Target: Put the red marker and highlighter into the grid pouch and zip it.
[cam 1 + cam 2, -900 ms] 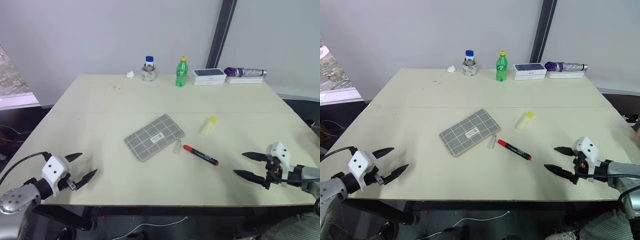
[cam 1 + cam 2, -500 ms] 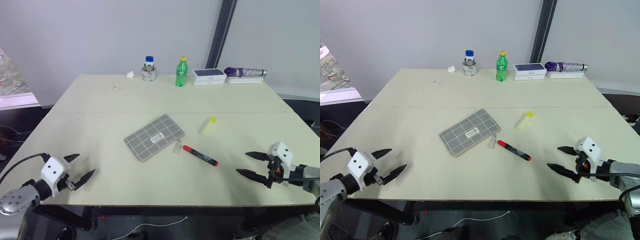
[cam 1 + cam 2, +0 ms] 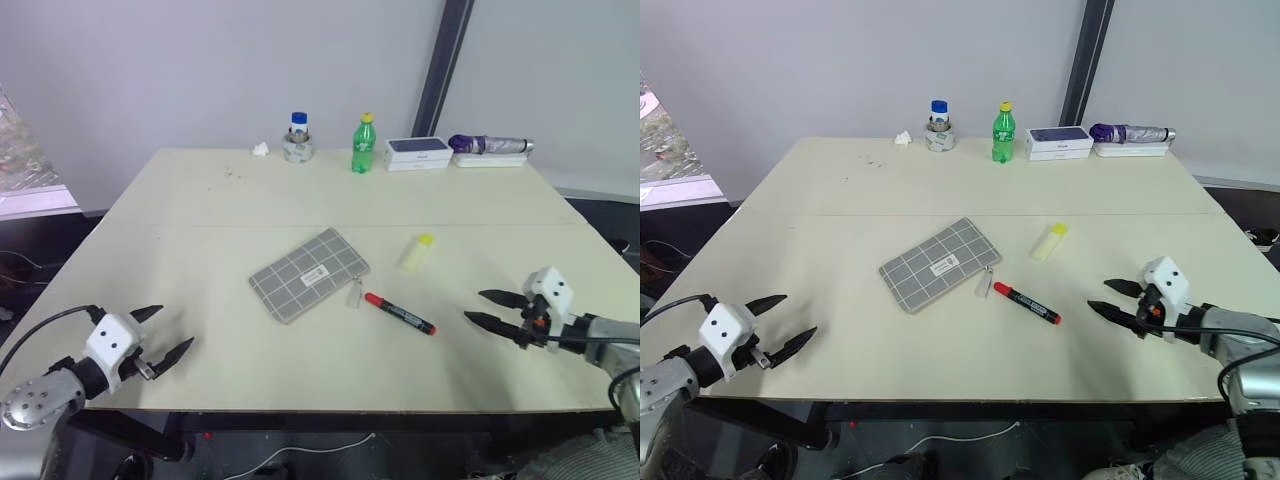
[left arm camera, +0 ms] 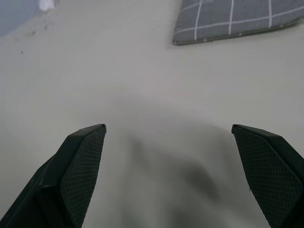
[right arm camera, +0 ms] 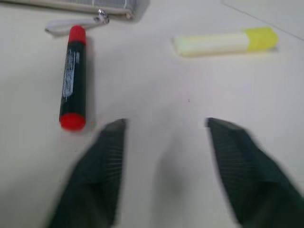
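The zipper pull strap (image 3: pixel 355 293) is at the grid pouch's corner, so when I pull the strap, the grid pouch will unzip along its long front edge (image 3: pixel 327 297).
The grid pouch (image 3: pixel 308 273) lies flat and slanted at the table's middle, its zipper pull strap (image 5: pixel 71 23) trailing toward the red marker (image 3: pixel 400 313). That marker lies just right of the pouch; the right wrist view shows its dark barrel and red ends (image 5: pixel 72 78). Farther back and right lies the pale yellow highlighter (image 3: pixel 416 252), cap pointing away. My right gripper (image 3: pixel 473 306) hovers open just right of the marker, nothing between its fingers (image 5: pixel 102 166). My left gripper (image 3: pixel 177 326) stands wide open and empty near the front left edge, pointing toward the pouch (image 4: pixel 237 19).
Along the table's far edge stand a small jar with a blue cap (image 3: pixel 297 140), a green soda bottle (image 3: pixel 363 145), a white box (image 3: pixel 418 152) and a purple folded umbrella (image 3: pixel 490 145). A crumpled tissue (image 3: pixel 260 149) lies by the jar.
My right gripper has moved forward and leftward toward the marker, and its fingers have drawn closer together. The left gripper has hardly moved.
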Controlling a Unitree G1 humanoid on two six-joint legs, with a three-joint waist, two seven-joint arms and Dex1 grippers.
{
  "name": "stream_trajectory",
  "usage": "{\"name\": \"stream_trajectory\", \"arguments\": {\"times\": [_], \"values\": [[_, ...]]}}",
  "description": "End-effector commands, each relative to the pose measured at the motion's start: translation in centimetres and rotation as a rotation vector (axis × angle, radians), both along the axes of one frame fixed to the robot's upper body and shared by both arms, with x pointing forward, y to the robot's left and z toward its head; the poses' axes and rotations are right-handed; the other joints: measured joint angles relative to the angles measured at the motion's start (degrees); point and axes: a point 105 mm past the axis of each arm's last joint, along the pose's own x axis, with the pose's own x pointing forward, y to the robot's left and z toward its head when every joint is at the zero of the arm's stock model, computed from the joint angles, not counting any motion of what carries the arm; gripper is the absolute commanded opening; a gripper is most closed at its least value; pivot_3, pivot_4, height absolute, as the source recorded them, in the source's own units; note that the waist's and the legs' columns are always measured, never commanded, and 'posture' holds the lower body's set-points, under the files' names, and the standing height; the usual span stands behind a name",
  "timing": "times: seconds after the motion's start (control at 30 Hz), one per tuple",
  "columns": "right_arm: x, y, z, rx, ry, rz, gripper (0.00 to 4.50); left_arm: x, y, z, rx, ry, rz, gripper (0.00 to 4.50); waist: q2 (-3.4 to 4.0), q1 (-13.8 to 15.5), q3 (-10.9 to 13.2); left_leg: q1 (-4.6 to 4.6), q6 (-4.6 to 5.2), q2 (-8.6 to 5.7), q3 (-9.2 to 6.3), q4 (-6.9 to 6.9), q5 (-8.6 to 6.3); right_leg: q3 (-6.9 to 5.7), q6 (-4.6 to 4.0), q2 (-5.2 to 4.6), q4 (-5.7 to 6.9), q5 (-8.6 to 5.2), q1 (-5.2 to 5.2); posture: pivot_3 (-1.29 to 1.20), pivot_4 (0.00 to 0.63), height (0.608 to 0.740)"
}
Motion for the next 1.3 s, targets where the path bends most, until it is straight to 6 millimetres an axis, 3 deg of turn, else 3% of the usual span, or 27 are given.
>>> {"name": "stream_trajectory", "arguments": {"times": [0.03,0.07,0.2,0.3,0.4,0.77,1.03,1.27,1.3], "values": [[2.4,2.5,2.5,0.015,-0.152,0.025,0.5,1.2,-1.7,1.2,0.05,-0.082,-0.065,4.5,0.0,-0.1,0.0,0.0,-0.01,0.0,-0.01,0.0,0.0,0.0,0.0,0.01,0.01,0.0,0.0,0.0,0.15,0.74],[2.9,3.1,2.9,0.026,-0.18,0.027,0.03,1.5,-2.0,1.2,0.059,-0.093,-0.071,4.5,0.0,-0.2,0.0,0.0,-0.01,0.0,-0.01,-0.01,0.01,0.0,0.0,0.02,0.02,0.0,-0.02,0.0,0.15,0.74],[6.0,7.4,3.5,0.013,-0.273,0.063,0.03,3.0,-3.8,1.0,0.178,-0.161,-0.151,4.5,0.0,-0.4,0.0,-0.02,-0.02,-0.07,0.02,-0.04,0.01,-0.01,0.01,0.03,0.02,0.0,-0.07,0.0,0.15,0.74],[8.7,11.0,2.7,-0.058,-0.295,0.045,0.03,3.8,-5.6,0.6,0.247,-0.206,-0.234,4.5,0.0,-1.2,0.0,-0.02,-0.06,-0.15,0.02,-0.05,0.05,-0.01,0.01,0.05,0.06,0.01,-0.1,0.0,0.15,0.74],[10.4,12.9,2.8,-0.083,-0.324,0.011,0.03,4.5,-7.0,0.1,0.316,-0.236,-0.31,4.5,0.0,-1.2,0.0,-0.06,-0.31,-0.16,0.0,-0.08,0.2,-0.01,0.01,0.06,0.11,0.0,-0.2,0.0,0.15,0.74],[12.7,15.2,1.1,-0.141,-0.278,-0.04,0.03,5.6,-11.4,-1.8,0.46,-0.287,-0.52,4.5,0.02,-1.3,0.0,-0.05,-0.34,-0.2,0.03,-0.08,0.23,0.05,0.0,0.05,0.41,0.0,-0.32,0.0,0.15,0.74],[12.2,17.1,0.1,-0.182,-0.277,0.035,0.03,5.7,-12.3,-2.4,0.497,-0.308,-0.565,4.5,0.06,-1.3,0.0,-0.03,-0.2,-0.21,0.01,0.0,0.16,0.08,0.01,0.05,0.63,-0.01,-0.36,0.0,0.15,0.74],[12.0,17.0,-0.4,-0.207,-0.279,0.042,0.03,5.9,-12.5,-3.0,0.492,-0.284,-0.566,4.5,0.09,-1.2,-0.1,-0.02,-0.19,-0.22,0.0,0.03,0.15,0.07,0.01,0.05,0.67,-0.01,-0.35,0.0,0.15,0.74],[12.0,17.0,-0.4,-0.208,-0.28,0.045,0.01,5.8,-12.7,-3.1,0.487,-0.277,-0.571,4.24,0.09,-1.2,-0.1,-0.02,-0.19,-0.22,0.0,0.04,0.15,0.07,0.01,0.05,0.67,-0.01,-0.34,0.0,0.15,0.74]]}}
